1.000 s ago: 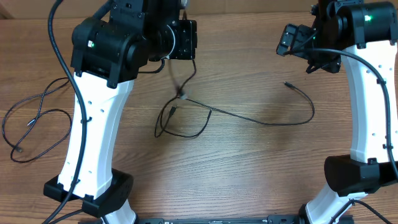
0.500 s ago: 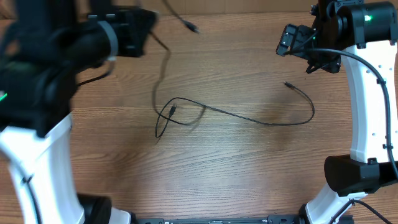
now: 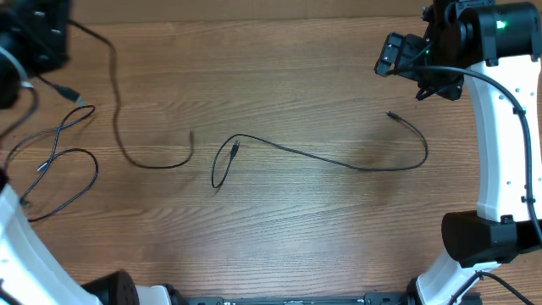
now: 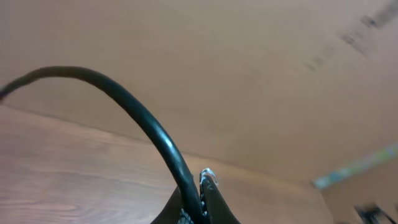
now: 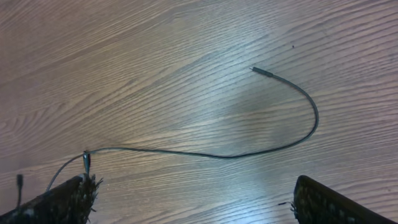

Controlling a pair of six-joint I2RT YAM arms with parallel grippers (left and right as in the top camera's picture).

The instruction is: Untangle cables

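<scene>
The thin black cable (image 3: 164,166) is hanging free of the long cable, so my left gripper should keep moving it along until it gets to the looped cable (image 3: 58,155), and let go there.
My left gripper (image 3: 35,41) is at the far left back corner, blurred, and is shut on a thin black cable (image 4: 140,118) that runs between its fingertips (image 4: 208,180). In the overhead view that cable (image 3: 118,127) hangs down to the table and curls to an end near the middle left. A second long cable (image 3: 339,163) lies apart across the middle, with a small loop at its left end and a plug at its right end; it also shows in the right wrist view (image 5: 292,142). A third cable (image 3: 59,161) lies looped at the left edge. My right gripper (image 3: 408,58) is open and empty, high above the long cable's right end (image 5: 199,208).
The wooden table (image 3: 279,246) carries nothing else. The right arm's white column (image 3: 500,152) stands at the right edge, and the left arm's white link (image 3: 21,254) at the lower left. A brown wall shows behind the table in the left wrist view (image 4: 261,74).
My left arm has swung from the table's middle to the far left back corner, pulling one cable out of the central tangle. That cable now lies apart on the left. The right arm has not moved.
</scene>
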